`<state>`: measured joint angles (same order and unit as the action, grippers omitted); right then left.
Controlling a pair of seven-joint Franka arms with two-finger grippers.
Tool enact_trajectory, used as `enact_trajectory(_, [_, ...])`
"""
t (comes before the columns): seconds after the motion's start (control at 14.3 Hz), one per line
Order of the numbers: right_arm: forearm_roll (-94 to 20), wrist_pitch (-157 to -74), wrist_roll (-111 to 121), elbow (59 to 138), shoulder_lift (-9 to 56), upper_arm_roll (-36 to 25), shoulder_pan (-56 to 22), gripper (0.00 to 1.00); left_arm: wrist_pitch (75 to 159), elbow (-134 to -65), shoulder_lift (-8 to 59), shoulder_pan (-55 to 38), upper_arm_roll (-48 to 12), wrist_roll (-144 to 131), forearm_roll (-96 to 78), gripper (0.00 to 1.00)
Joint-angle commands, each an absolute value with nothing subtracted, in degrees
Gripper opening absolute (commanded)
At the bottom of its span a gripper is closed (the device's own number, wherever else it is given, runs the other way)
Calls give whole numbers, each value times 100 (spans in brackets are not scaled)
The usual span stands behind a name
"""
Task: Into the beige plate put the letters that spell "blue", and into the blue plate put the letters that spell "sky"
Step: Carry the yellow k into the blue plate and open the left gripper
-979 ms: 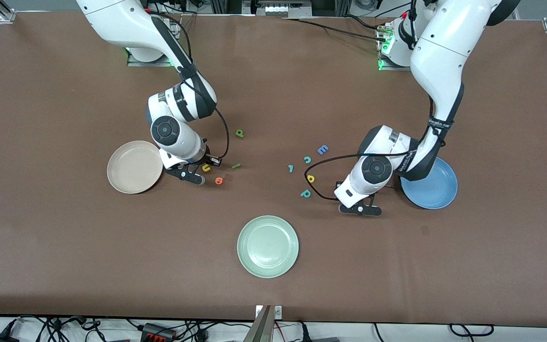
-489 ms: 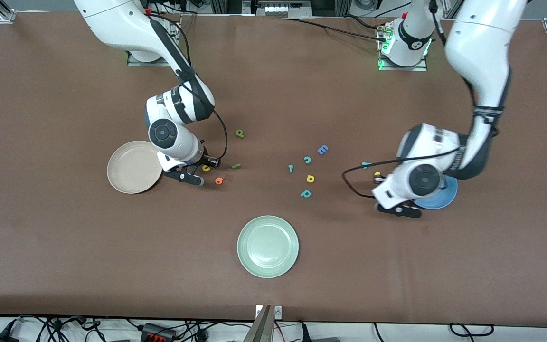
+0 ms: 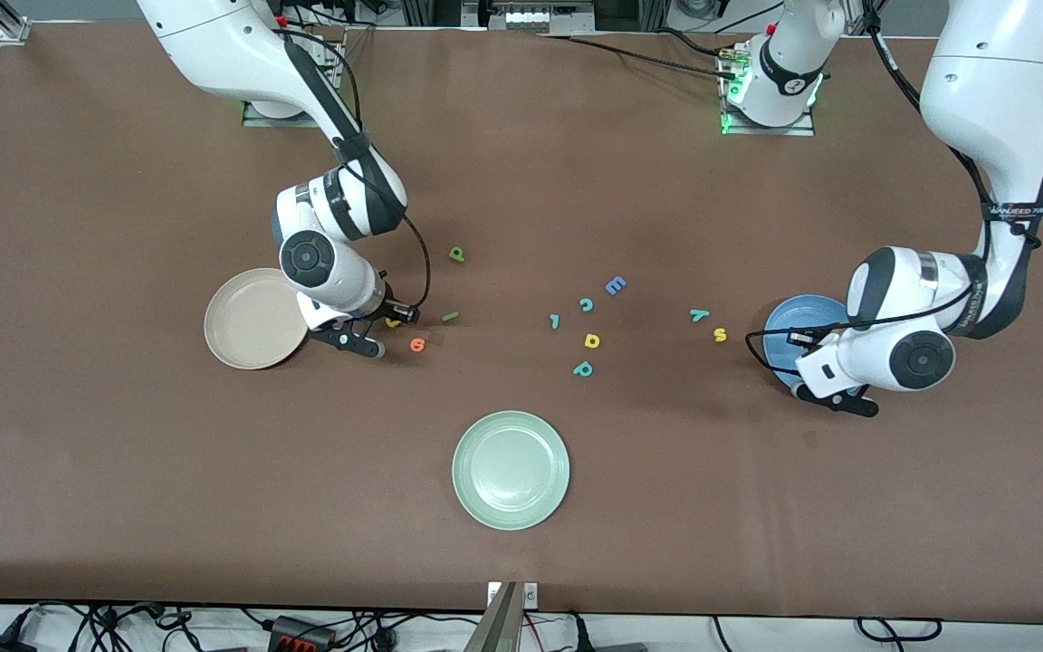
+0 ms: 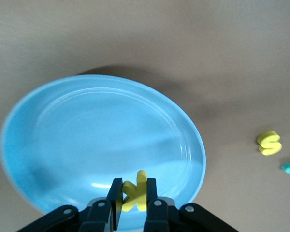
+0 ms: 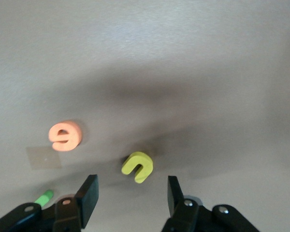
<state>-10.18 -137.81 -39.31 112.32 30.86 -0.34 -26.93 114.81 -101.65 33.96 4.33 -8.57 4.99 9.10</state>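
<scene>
The yellow u (image 5: 137,160) is slanted between my right gripper's open fingers, so next I turn that gripper in line with the yellow u's straight sides (image 5: 145,173) before closing.
My left gripper (image 4: 134,186) is shut on the yellow k (image 4: 135,191) and hangs over the blue plate (image 4: 87,130), near its rim. In the front view this gripper (image 3: 838,398) covers part of that blue plate (image 3: 798,328). The yellow s (image 3: 719,335) and teal y (image 3: 699,315) lie on the table beside the plate. My right gripper (image 5: 132,188) is open just above the yellow u (image 5: 137,166), which lies flat on the table. The orange e (image 3: 417,344) and green l (image 3: 450,317) lie close by. The olive-green b (image 3: 456,254) lies farther from the camera. The beige plate (image 3: 250,321) sits beside the right gripper (image 3: 358,337).
A pale green plate (image 3: 511,469) sits nearer the camera at mid-table. Loose letters lie in the middle: blue E (image 3: 615,285), teal c (image 3: 586,304), a small teal piece (image 3: 555,321), yellow d (image 3: 591,340), teal p (image 3: 583,369).
My left arm has swung toward its own end of the table and now hangs over the blue plate, uncovering the s and y. The right gripper has shifted slightly toward the beige plate.
</scene>
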Motion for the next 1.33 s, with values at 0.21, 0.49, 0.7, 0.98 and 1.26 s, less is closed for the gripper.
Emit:
enact_trajectory(0.21, [-1099,-13764,-5167,11048,3182,-9,-2619,66,11769,-10494,3243,554,-984,475,985,100])
enact_trajectory(0.49, [-1090,-13790,-5632,10978,3278,-9,-2619,66,11681,-10450,3103,554,-1221,379,949,100])
enact_trajectory(0.7, [-1090,-13808,-6011,10898,3401,-9,-2646,65,11505,-10441,3059,545,-1642,-523,940,100])
enact_trajectory(0.98, [-1090,-13790,-6029,10898,3410,-9,-2637,63,11619,-10485,3181,501,-1890,-1713,940,100])
enact_trajectory(1.26, [-1072,-13764,-6100,10907,3410,-9,-2663,47,12301,-10940,3191,492,-1890,-2013,949,100])
